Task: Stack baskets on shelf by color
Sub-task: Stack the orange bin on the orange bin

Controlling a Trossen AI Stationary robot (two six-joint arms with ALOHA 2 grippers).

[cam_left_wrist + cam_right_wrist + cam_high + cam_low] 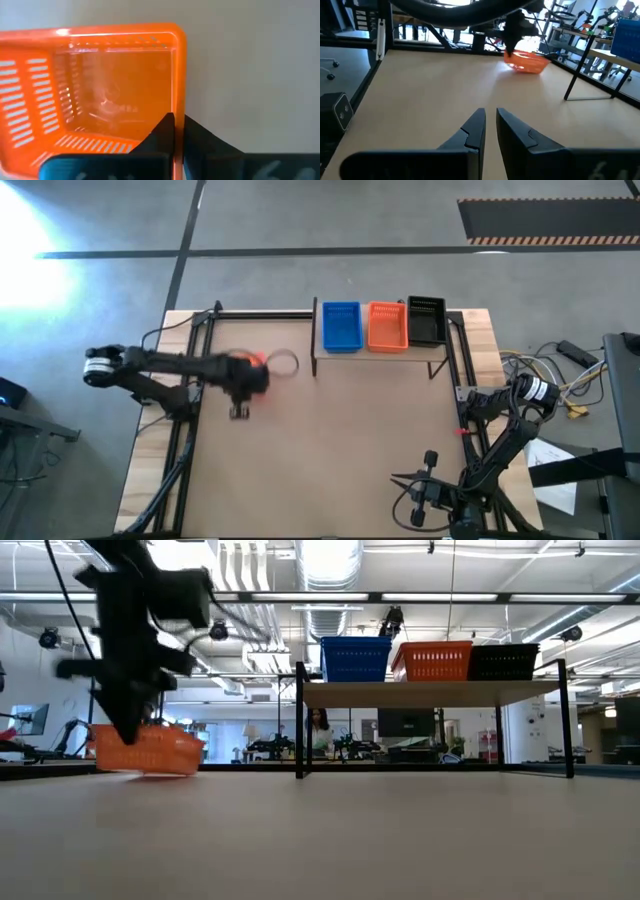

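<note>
The shelf's orange basket (388, 327) is closer to my right gripper's arm. My left gripper should put its orange basket down near my right gripper (398, 438), which will stack it.
My left gripper (240, 385) is over the table's left half, shut on an orange basket (90, 95), which also shows in the low view (150, 752) and far off in the right wrist view (525, 61). The shelf (430, 692) stands at the far edge on thin black legs. On its board sit blue (341, 326), orange (388, 326) and black (427, 321) baskets side by side; the blue ones (355, 658) reach highest. My right gripper (490, 117) waits shut near the table's near right corner (429, 460), touching nothing. My left gripper pinches one side wall of the orange basket at its rim (178, 107), one finger (160, 132) inside the basket and one (200, 140) outside. It comes from above, pointing down. The basket hangs slightly tilted at table height (150, 765); whether its bottom touches the table, I cannot tell.
Black frame rails run along the table's left (190, 380) and right (465, 370) sides. The shelf's legs (300, 725) stand on the tabletop at the far edge. Bare tabletop (340, 440) stretches between the two arms. Cables lie beyond the right edge (560, 370).
</note>
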